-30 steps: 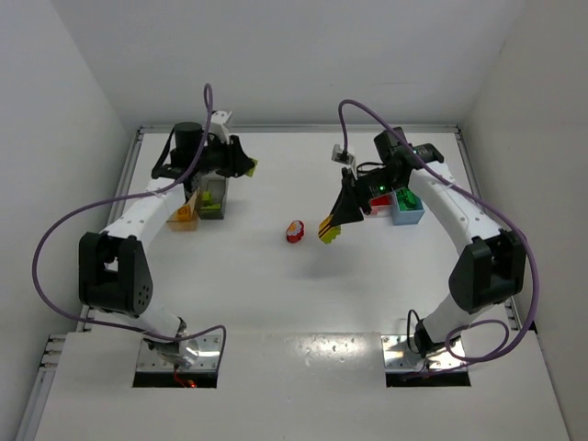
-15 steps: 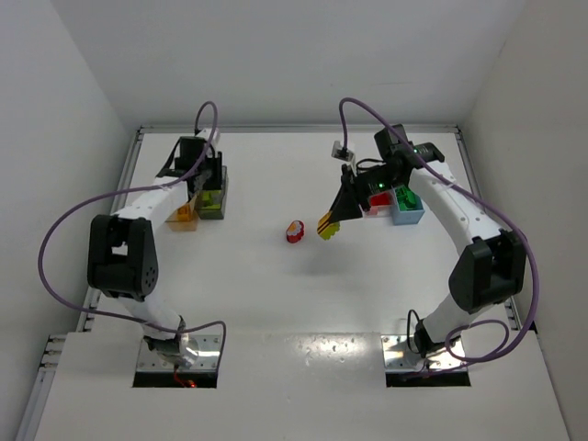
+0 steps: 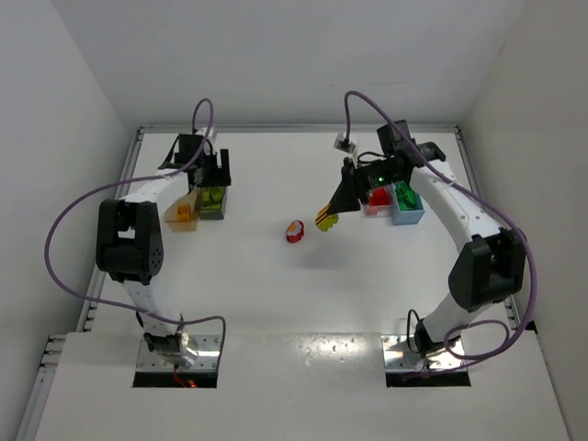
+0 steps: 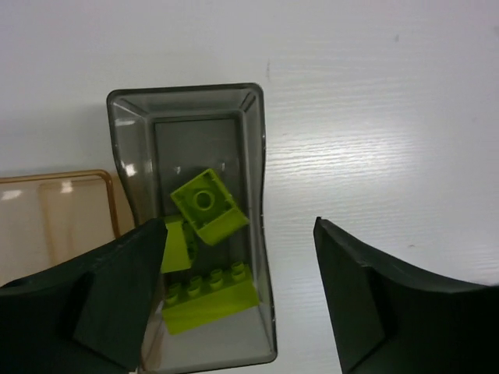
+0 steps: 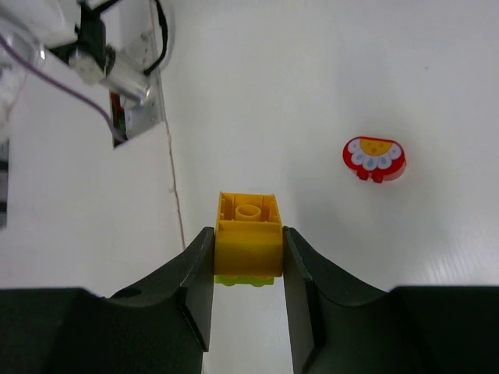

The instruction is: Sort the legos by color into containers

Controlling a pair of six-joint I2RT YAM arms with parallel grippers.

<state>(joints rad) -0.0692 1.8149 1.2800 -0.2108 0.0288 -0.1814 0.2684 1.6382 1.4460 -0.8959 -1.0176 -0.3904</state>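
Note:
The robot's right gripper holds the orange-yellow lego (image 5: 249,245) and leaves the lime-green lego (image 3: 328,223) free, so the left gripper should continue toward the lime-green lego until its fingers close.
My left gripper (image 3: 211,179) hangs open over the smoky grey container (image 3: 212,208). In the left wrist view, three lime-green legos (image 4: 209,207) lie inside that container (image 4: 263,234), one of them tilted, and nothing sits between the jaws of the gripper (image 4: 242,296). The orange container (image 3: 181,218) stands just left of the grey one. My right gripper (image 3: 328,216) is shut on an orange-yellow lego (image 5: 249,241) with a lime-green lego (image 5: 243,280) stuck under it, held above the table. A red round piece (image 3: 295,231) with a white and yellow face lies to its left.
A clear container (image 3: 374,208) with red legos and a light blue container (image 3: 410,216) with green legos stand at the right, beside the right arm. Purple cables loop over both arms. Both arm bases (image 3: 180,354) are bolted at the near edge.
The left arm swung from beside the containers to above the grey one and its gripper opened, letting go of a lime-green lego. The right gripper drifted slightly back, still holding its legos.

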